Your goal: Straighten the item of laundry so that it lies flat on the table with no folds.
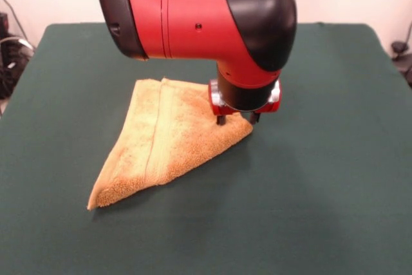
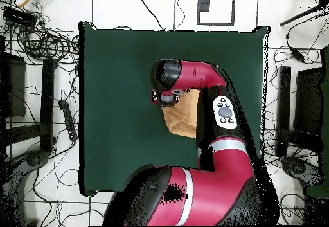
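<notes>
I expect the towel to hang down from its lifted corner (image 1: 246, 127) but stay doubled when I carry it back, because the towel's front edge (image 1: 168, 180) is a thick, rounded fold.
The item of laundry (image 1: 170, 143), a golden-orange towel, lies folded over into a rough triangle near the middle of the green table (image 1: 335, 185). One point reaches toward the front left. A flat woven band runs down its length. My gripper (image 1: 237, 120) stands at the towel's right corner, its two dark fingertips apart, one on the cloth and one just past its edge; it is open. In the overhead view the towel (image 2: 183, 118) shows only partly beside the arm, and the wrist (image 2: 167, 86) hides the fingers.
The red arm (image 2: 218, 118) crosses the table's (image 2: 115, 76) right half in the overhead view. Cables and dark equipment (image 2: 38, 51) lie on the floor along the table's sides. Dark gear (image 1: 9, 56) also sits off the table's far left corner.
</notes>
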### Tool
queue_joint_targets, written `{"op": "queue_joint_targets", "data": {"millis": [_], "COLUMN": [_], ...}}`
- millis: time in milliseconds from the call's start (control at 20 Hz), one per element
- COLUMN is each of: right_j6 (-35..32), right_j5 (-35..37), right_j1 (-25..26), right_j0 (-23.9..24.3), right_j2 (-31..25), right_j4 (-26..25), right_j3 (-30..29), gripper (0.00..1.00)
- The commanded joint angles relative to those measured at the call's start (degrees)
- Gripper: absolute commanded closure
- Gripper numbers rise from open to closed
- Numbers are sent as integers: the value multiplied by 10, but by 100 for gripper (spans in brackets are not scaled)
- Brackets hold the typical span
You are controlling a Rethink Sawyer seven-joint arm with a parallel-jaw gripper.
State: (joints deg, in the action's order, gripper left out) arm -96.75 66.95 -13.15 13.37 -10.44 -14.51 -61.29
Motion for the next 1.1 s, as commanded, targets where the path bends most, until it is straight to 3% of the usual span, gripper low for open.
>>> {"op": "queue_joint_targets", "data": {"millis": [50,1100], "right_j6": [20,19], "right_j5": [-11,0], "right_j1": [22,22], "right_j0": [-2,3], "right_j2": [-30,-33], "right_j4": [-10,-3], "right_j3": [-5,-8], "gripper": [0,0]}}
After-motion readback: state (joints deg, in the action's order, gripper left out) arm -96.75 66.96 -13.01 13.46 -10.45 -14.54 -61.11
